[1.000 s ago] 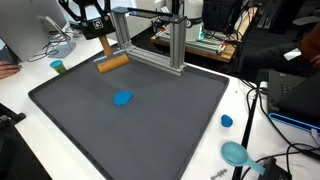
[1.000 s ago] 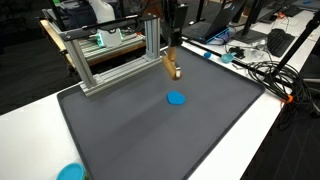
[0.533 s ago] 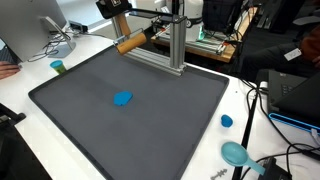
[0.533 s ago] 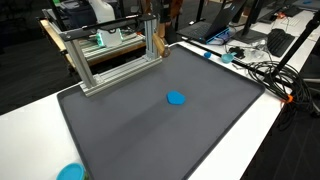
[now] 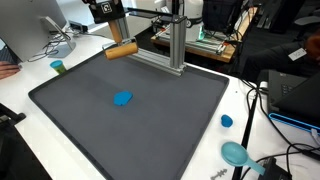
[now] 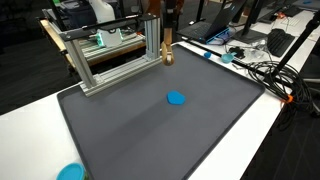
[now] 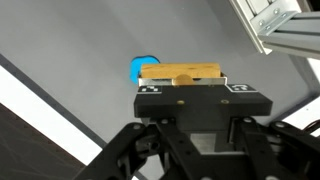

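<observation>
The tan wooden cylinder (image 5: 121, 50) is at a slant to the aluminium frame. Next, my gripper turns the cylinder parallel to the frame's base (image 6: 118, 74) before it moves the cylinder in.
My gripper (image 5: 117, 40) is shut on a tan wooden cylinder (image 5: 121, 50) and holds it in the air over the far edge of the dark grey mat (image 5: 150, 130), beside the aluminium frame (image 5: 176, 45). It also shows in an exterior view (image 6: 167, 46) with the cylinder (image 6: 168, 57) next to the frame's post (image 6: 153, 40). In the wrist view the cylinder (image 7: 180, 73) lies across the jaws (image 7: 180, 80). A small flat blue object (image 5: 123, 98) lies on the mat below and apart; it shows in both exterior views (image 6: 176, 98) and the wrist view (image 7: 142, 68).
A small blue cup (image 5: 227, 121) and a teal scoop (image 5: 236, 153) sit on the white table beside the mat. A green cup (image 5: 58, 67) stands at the opposite side. Cables (image 6: 262, 70) and desk equipment surround the table.
The gripper, already holding the wooden cylinder in the air, carried it up towards the frame, then came slightly back. The blue object has not moved.
</observation>
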Controlling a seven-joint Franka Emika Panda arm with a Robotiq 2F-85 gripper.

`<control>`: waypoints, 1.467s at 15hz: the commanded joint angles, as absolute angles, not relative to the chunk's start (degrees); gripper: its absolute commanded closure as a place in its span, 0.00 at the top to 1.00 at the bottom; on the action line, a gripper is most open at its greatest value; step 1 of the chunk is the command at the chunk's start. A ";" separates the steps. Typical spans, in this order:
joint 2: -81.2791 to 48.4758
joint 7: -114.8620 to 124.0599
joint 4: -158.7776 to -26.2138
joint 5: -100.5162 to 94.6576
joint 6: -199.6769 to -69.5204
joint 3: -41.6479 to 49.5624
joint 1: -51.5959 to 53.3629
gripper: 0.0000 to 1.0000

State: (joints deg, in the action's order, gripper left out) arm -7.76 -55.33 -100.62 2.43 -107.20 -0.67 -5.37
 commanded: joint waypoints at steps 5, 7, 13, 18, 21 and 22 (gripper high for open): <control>-5.63 -27.04 -102.05 -7.67 -107.94 -0.09 -1.47 0.22; -5.50 -20.89 -101.99 -9.56 -106.21 0.21 -1.56 0.22; -5.54 -3.85 -102.30 -11.72 -98.11 1.38 -1.50 0.22; -7.10 -2.75 -102.10 -10.23 -98.13 1.21 -1.82 0.47; -5.54 -3.06 -104.55 -8.07 -99.88 1.24 -2.21 0.22; -3.79 -2.95 -107.00 -5.98 -101.64 1.30 -2.51 0.22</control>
State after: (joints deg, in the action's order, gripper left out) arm -7.15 -2.43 -102.59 -9.78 -98.61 0.99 -2.08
